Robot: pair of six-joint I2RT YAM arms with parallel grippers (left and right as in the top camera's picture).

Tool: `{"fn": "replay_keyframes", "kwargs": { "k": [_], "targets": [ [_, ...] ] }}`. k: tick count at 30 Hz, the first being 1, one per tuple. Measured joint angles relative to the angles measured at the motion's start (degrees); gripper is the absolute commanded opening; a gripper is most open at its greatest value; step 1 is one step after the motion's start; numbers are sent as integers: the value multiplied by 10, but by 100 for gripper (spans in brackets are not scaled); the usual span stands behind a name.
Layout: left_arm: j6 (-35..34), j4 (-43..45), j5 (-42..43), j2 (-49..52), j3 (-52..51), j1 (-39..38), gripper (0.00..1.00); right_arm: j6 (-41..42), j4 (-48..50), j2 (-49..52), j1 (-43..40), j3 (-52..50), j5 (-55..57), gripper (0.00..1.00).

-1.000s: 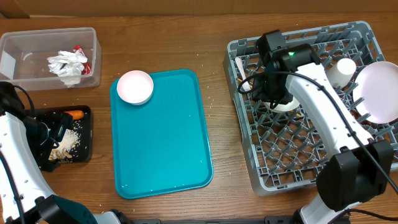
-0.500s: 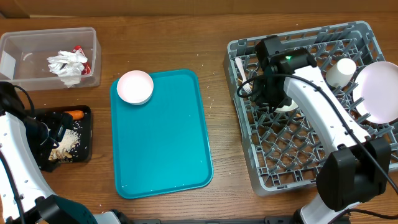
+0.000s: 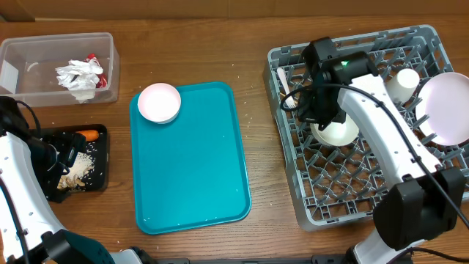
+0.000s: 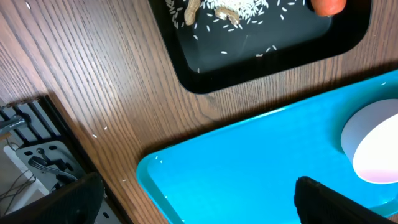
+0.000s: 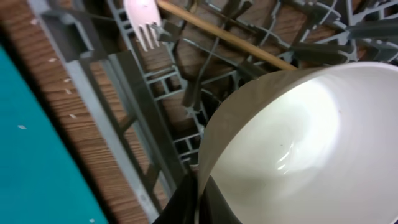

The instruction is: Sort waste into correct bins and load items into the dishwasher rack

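The pale bowl's open side (image 3: 338,134) points up above the rack, so my right gripper should swing around toward the plate (image 3: 442,110) and turn the bowl over before putting it down.
My right gripper (image 3: 322,117) is shut on the rim of a pale bowl (image 3: 335,130) and holds it over the grey dishwasher rack (image 3: 293,176); in the right wrist view the fingers (image 5: 200,198) pinch the bowl's (image 5: 298,155) edge. A white fork (image 5: 143,22) and a wooden stick (image 5: 224,37) lie in the rack, and a cup (image 3: 401,82) and a round plate (image 3: 445,106) stand at its right. A second bowl (image 3: 159,102) sits on the teal tray's far-left corner. My left gripper (image 4: 199,199) is open over that tray's edge. The black tray (image 3: 99,158) holds scraps and a carrot piece (image 3: 89,135).
The clear tub (image 3: 22,81) at the far left holds crumpled napkins (image 3: 77,75) and a red wrapper (image 3: 93,60). The teal tray (image 3: 198,161) lies in the middle of the table. A few crumbs lie on the wood between the tray and the rack.
My right gripper has stayed at about the same place over the rack but turned the bowl, and more of the bowl now shows below it. The left arm has not moved.
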Motion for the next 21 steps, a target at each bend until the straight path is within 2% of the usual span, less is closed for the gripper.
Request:
{"fn": "replay_keyframes", "kwargs": {
  "k": [4,8,15,21],
  "targets": [
    [0,0,0,0,0,0,100,0,1,-38,-40,2,-45,4],
    [0,0,0,0,0,0,100,-29,17,-79,-133,8,-136,4],
    [0,0,0,0,0,0,100,-159,17,-89,-321,-5,-387,4],
    [0,0,0,0,0,0,100,-284,12,-89,-386,-71,-553,4]
  ]
}}
